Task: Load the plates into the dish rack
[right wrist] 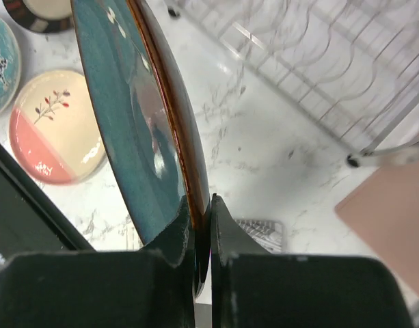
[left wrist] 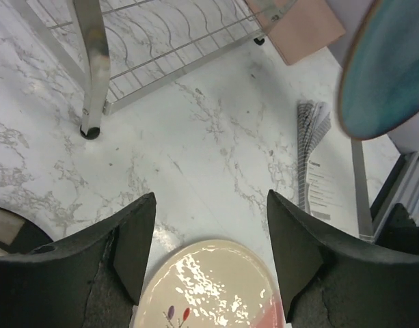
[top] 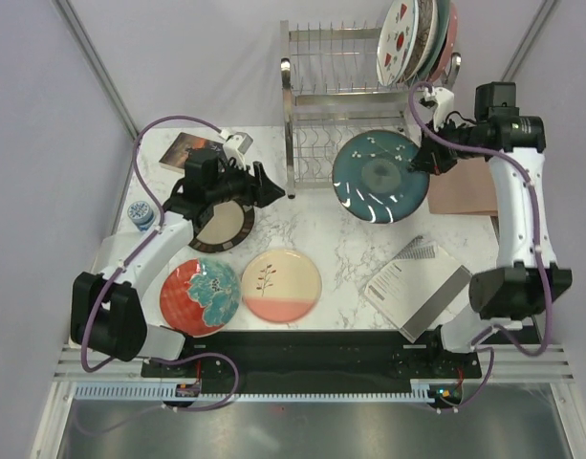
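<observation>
The dark teal plate (top: 377, 177) is hanging broadside below the slots of the upper rack, so next my right gripper turns it edge-on and lifts it to the slot (top: 369, 48) beside the standing plates.
My right gripper (top: 428, 160) is shut on the rim of the dark teal plate (top: 379, 178) and holds it tilted in the air in front of the dish rack (top: 340, 115). In the right wrist view the fingers (right wrist: 204, 212) pinch the plate's edge (right wrist: 127, 102). Several plates (top: 417, 38) stand in the rack's upper right. My left gripper (top: 264, 184) is open and empty above the dark brown plate (top: 224, 225). The cream-and-pink plate (top: 281, 285) and the red plate (top: 199, 296) lie flat near the front. In the left wrist view the cream plate (left wrist: 209, 287) lies below the open gripper (left wrist: 210, 232).
A white and grey cloth (top: 417, 287) lies at the front right. A pink board (top: 465, 186) lies right of the rack. A small blue-white cup (top: 141, 215) stands at the left edge, and a brown card (top: 183, 148) lies at the back left.
</observation>
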